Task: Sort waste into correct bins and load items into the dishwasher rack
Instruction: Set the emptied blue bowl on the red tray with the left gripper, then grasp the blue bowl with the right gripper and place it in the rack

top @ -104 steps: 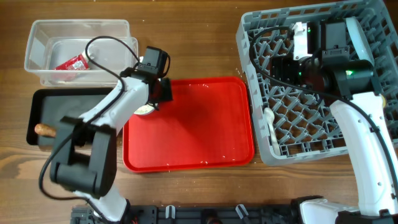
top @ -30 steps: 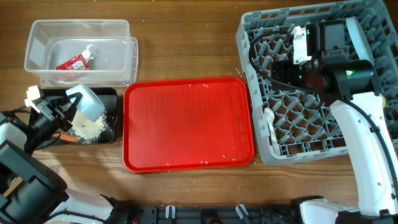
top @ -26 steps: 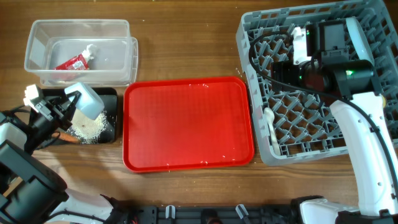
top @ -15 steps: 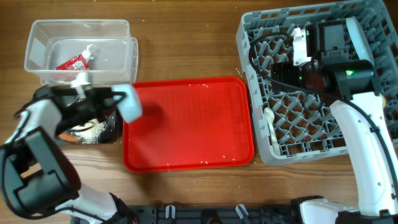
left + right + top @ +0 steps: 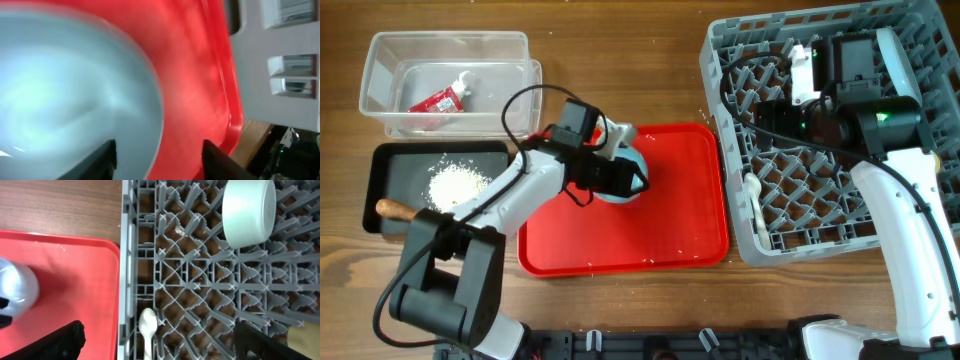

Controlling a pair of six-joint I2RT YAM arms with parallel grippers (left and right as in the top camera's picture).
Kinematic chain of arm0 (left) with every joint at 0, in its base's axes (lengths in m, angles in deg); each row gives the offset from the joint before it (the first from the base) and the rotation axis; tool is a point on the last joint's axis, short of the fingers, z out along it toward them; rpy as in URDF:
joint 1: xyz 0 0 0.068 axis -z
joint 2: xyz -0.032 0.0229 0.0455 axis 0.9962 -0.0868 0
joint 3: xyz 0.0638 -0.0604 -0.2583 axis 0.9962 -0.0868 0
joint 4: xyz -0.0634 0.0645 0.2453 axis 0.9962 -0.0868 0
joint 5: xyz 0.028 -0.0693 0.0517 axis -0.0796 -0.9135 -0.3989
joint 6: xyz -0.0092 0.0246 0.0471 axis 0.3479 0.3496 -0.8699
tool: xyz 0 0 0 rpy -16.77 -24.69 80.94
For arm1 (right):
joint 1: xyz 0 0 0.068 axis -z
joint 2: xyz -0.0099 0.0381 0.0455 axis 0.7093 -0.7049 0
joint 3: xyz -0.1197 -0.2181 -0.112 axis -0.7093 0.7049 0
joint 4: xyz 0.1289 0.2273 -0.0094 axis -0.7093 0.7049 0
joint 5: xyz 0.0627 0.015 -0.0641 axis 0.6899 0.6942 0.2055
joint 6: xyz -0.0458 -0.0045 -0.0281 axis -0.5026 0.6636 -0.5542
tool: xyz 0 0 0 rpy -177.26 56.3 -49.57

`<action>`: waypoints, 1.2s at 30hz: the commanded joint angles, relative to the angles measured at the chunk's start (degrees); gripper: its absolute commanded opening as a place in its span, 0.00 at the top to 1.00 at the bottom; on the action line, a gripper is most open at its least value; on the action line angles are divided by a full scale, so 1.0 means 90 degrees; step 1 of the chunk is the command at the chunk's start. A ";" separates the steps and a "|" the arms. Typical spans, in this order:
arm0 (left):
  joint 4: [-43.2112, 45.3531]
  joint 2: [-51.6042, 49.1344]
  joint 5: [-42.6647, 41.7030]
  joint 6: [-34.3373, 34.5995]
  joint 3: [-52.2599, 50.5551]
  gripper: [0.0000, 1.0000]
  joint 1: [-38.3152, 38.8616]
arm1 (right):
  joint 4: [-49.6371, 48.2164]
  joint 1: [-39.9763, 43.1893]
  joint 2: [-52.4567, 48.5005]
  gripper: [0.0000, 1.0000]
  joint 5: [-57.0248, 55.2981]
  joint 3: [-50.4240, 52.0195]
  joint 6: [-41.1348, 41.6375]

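Observation:
The rack [image 5: 772, 168] is on my right gripper's side, so my left gripper should leave the bowl on the red tray and my right gripper should take its rim [image 5: 645, 166].
My left gripper [image 5: 618, 175] is over the red tray's upper left, at a pale blue bowl [image 5: 623, 160]. In the left wrist view the bowl [image 5: 70, 100] is blurred. Its rim lies between the fingers [image 5: 159, 155], which are apart, with red tray showing beside the right finger. My right gripper [image 5: 160, 345] is open and empty above the grey dishwasher rack [image 5: 920, 30]. The rack holds a white spoon [image 5: 148, 325] and a white bowl [image 5: 248, 212]. The black tray [image 5: 380, 160] holds white rice grains [image 5: 455, 183] and a brown food stick [image 5: 392, 208]. The clear tub [image 5: 380, 60] holds a red wrapper [image 5: 438, 100] and a white scrap [image 5: 465, 80].
The large red serving tray [image 5: 660, 230] lies between the bins and the rack, with a few stray grains on it. The spoon also shows at the rack's left edge in the overhead view [image 5: 752, 195]. A cable loops above my left arm.
My left arm swung right from the black tray to the red tray, carrying the bowl. A rice pile now lies in the black tray. The right arm has not moved.

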 commanded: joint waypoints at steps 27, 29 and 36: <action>-0.2956 0.2509 0.1384 0.0209 0.0423 0.29 -0.3825 | -0.1829 -0.2856 -0.4014 0.59 0.1761 0.0005 0.2387; -0.2956 0.2509 0.1384 0.0209 0.0423 0.29 -0.3825 | -0.1846 -0.2856 -0.4051 0.81 0.1598 0.0005 0.2499; -0.2973 0.2509 0.1384 0.0209 0.0423 0.29 -0.3825 | -0.1231 -0.2523 -0.3356 0.96 0.0209 -0.0498 0.2487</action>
